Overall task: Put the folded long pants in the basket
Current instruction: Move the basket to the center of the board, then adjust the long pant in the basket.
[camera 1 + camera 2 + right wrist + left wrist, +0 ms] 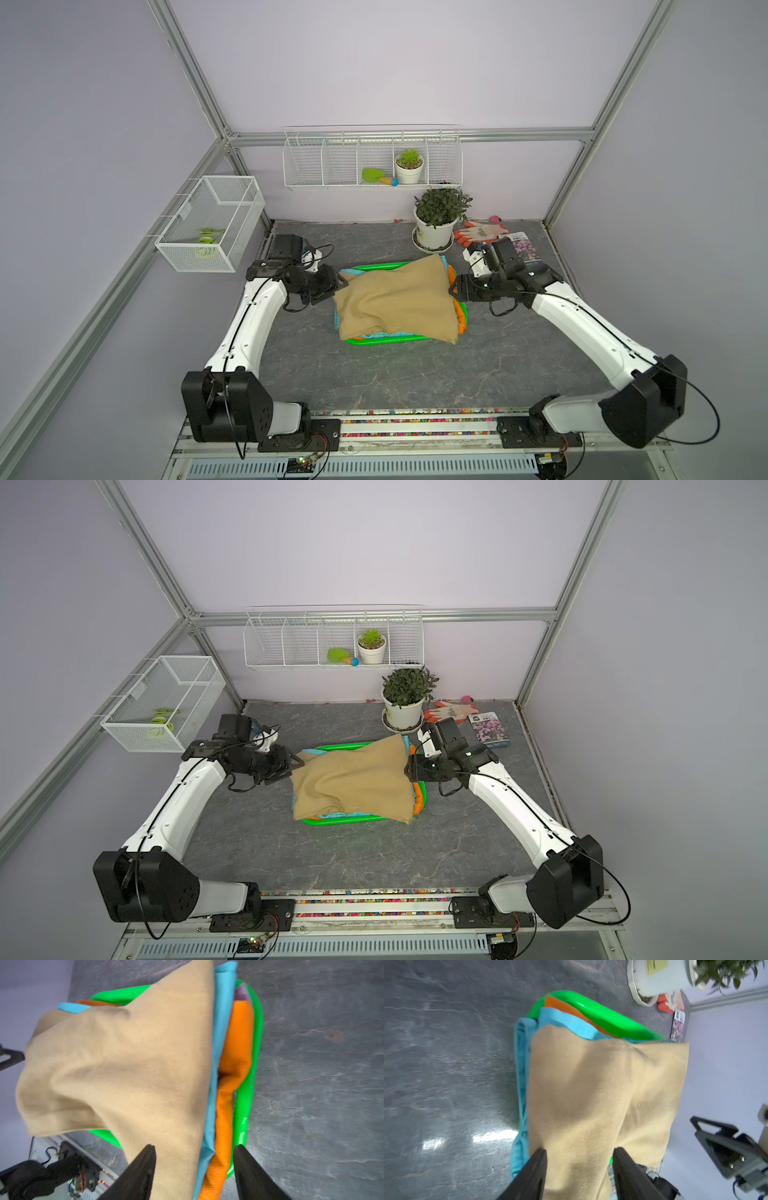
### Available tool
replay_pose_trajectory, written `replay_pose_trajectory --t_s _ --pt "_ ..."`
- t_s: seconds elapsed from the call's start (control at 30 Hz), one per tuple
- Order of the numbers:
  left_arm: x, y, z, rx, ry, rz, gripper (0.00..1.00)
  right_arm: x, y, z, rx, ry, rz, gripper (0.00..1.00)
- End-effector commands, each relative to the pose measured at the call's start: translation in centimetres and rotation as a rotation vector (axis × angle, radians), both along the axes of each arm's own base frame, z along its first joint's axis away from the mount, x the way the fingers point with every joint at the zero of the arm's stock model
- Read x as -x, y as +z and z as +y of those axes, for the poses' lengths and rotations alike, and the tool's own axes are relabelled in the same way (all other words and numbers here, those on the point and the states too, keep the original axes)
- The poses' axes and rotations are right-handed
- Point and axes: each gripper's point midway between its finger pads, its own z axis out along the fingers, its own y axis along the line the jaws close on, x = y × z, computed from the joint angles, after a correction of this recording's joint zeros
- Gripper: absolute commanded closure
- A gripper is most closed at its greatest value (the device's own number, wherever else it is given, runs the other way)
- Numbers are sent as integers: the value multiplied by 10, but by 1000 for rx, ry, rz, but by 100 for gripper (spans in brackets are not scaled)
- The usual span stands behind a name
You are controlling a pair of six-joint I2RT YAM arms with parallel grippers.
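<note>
My left gripper should pull the tan pants' near corner [346, 333] flat over the basket, because the tan pants are rumpled, with their front edge bowed [390, 332] above the teal pants.
The green basket [386, 340] sits mid-table and holds a stack of folded long pants. The tan pants [395, 299] lie rumpled on top and hang over the front rim. Under them, the right wrist view shows teal pants [224, 1001], orange pants [234, 1053] and a sliver of lilac pants [242, 993]. My left gripper [343, 280] is at the stack's left edge. It is open, with tan cloth [602, 1095] lying loose between its fingers. My right gripper [453, 289] is open at the right edge, its fingers either side of the stacked edges and the basket rim [249, 1084].
A potted plant [436, 224] stands just behind the basket, close to my right arm. Orange-and-white gloves [482, 232] and a flower booklet [525, 249] lie at the back right. A white wire rack [372, 160] hangs on the back wall, and a mesh box [212, 220] on the left.
</note>
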Motion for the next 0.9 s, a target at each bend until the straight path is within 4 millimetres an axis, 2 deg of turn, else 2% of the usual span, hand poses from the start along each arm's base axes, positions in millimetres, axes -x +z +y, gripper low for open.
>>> replay_pose_trajectory --t_s 0.0,0.07,0.13,0.27,0.33,0.43,0.57,0.7,0.77,0.8,0.83,0.87 --pt "-5 -8 -2 57 30 12 37 10 -6 21 -46 64 20 35" --pt "-6 -12 -17 128 -35 47 34 12 -12 24 -30 75 38 35" --pt "-13 -21 -22 148 -51 65 34 12 -18 23 -14 70 55 35" --pt "-25 -36 -30 179 -78 99 44 14 -23 21 -11 59 63 35" --pt "-28 -43 -33 189 -81 118 45 14 -22 20 -12 52 57 35" --pt "-31 -43 -36 201 -93 122 60 16 -24 17 -6 47 56 35" --pt "-41 -13 -46 149 -152 -1 100 20 -29 14 6 43 67 35" --pt "-39 21 -63 64 -240 -155 100 22 -30 11 9 32 68 35" --pt "-36 28 -62 -6 -242 -224 100 22 -30 11 5 28 68 35" --pt "-36 21 -53 -57 -209 -220 100 22 -31 11 4 26 68 35" --pt "-37 7 -39 -115 -138 -182 87 22 -31 11 2 23 68 35" --pt "-36 -8 -26 -162 -93 -128 82 22 -31 11 -1 22 68 35"
